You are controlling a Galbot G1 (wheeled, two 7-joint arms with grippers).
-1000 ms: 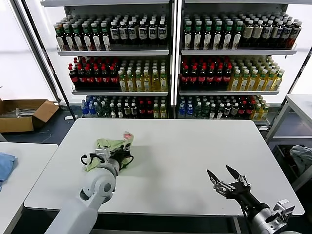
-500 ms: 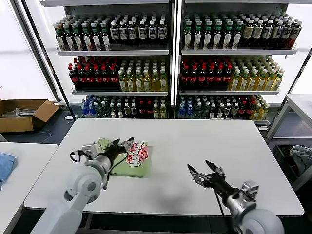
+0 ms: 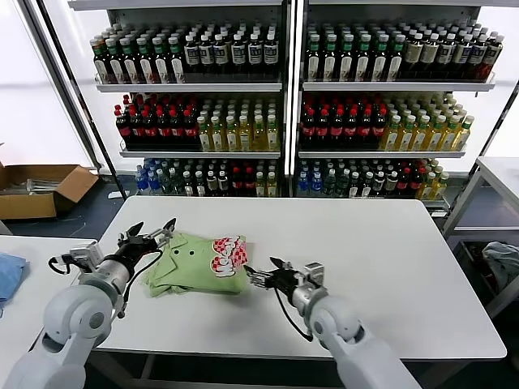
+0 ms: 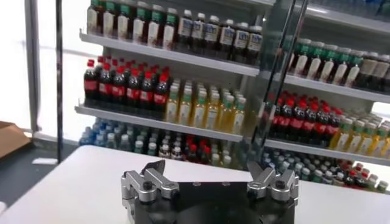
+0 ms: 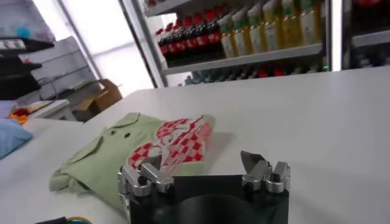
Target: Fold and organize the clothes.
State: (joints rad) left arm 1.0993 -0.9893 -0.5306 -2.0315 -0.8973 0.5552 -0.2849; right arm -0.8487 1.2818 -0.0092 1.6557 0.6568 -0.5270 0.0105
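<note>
The folded polo shirt [image 3: 195, 263] is next to my left gripper, away from the middle of the table. Next, my right gripper pinches the printed edge [image 3: 242, 261] and pulls the shirt to the middle.
The clothes are one light green polo shirt [image 3: 195, 266], lying folded on the white table [image 3: 365, 259] with its collar, dark buttons and red-and-white print facing up. My left gripper [image 3: 152, 230] hovers open and empty at the shirt's left collar edge. In the left wrist view the left gripper [image 4: 208, 173] shows spread fingers with only table and shelves beyond; the shirt is out of that view. My right gripper [image 3: 261, 274] stands open just right of the shirt, pointing at it, apart from the cloth. In the right wrist view the shirt [image 5: 152, 143] lies ahead of the right gripper [image 5: 201, 163].
Shelves of bottles [image 3: 284, 105] rise behind the table. A cardboard box [image 3: 40, 190] sits on the floor at far left. A blue cloth [image 3: 8, 275] lies on the side table at left, and a grey-blue cloth [image 3: 503, 261] at far right.
My left gripper opened, let go of the shirt and drew back left. The shirt went from bunched to flat and folded. My right arm swung left to the shirt's right edge.
</note>
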